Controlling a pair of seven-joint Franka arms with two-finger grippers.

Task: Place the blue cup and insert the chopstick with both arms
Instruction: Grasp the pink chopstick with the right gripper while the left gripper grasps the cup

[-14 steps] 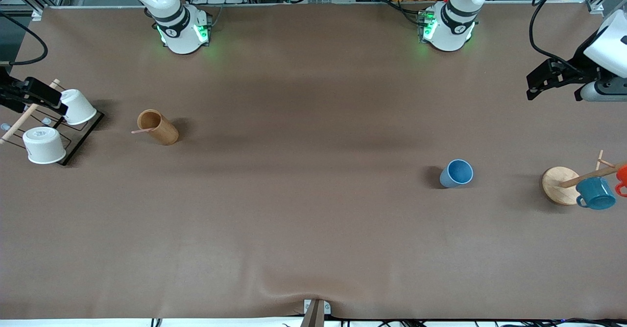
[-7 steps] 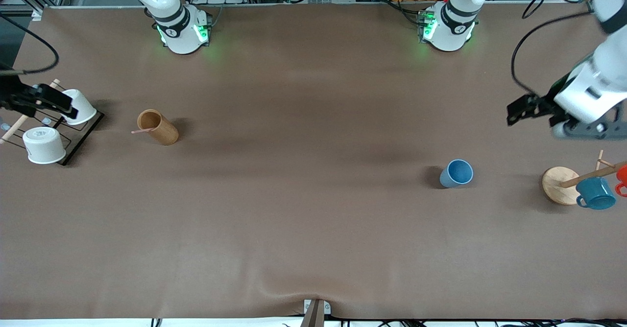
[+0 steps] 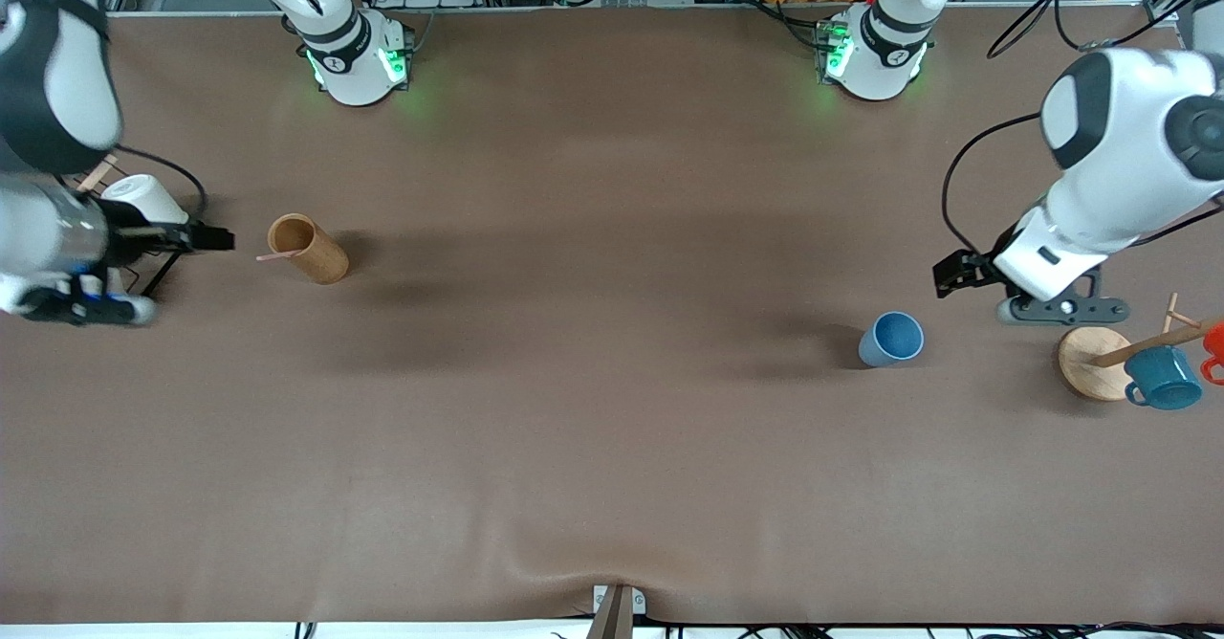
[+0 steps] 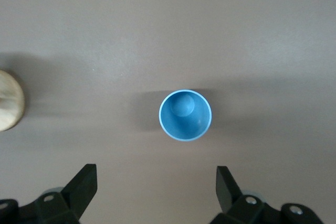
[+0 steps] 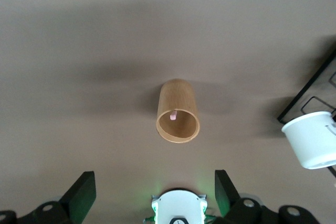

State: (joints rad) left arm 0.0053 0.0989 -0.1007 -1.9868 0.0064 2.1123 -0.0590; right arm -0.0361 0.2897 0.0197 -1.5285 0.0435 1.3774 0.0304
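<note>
I expect the pink chopstick (image 3: 276,255) to slide freely out and leave the cylinder standing when I pull, as the chopstick leans loosely in the cylinder's wide opening (image 3: 293,233).
The blue cup (image 3: 891,339) stands upright and empty on the brown table, toward the left arm's end; it also shows in the left wrist view (image 4: 185,115). My left gripper (image 3: 956,274) is open and empty over the table beside the cup (image 4: 156,187). The pink chopstick (image 3: 277,256) sticks out of a brown wooden cylinder (image 3: 306,248) toward the right arm's end; its tip shows inside the cylinder's mouth (image 5: 172,114). My right gripper (image 3: 206,237) is open and empty over the table beside the cylinder (image 5: 155,187).
A black wire rack with white cups (image 3: 143,197) stands at the right arm's end, partly hidden by that arm. A mug tree with a round wooden base (image 3: 1090,362) holds a teal mug (image 3: 1162,378) and an orange mug (image 3: 1214,342) at the left arm's end.
Both arms have swung in from the table's ends. The left gripper has come toward the blue cup, the right gripper toward the wooden cylinder. The cup and the chopstick have not moved.
</note>
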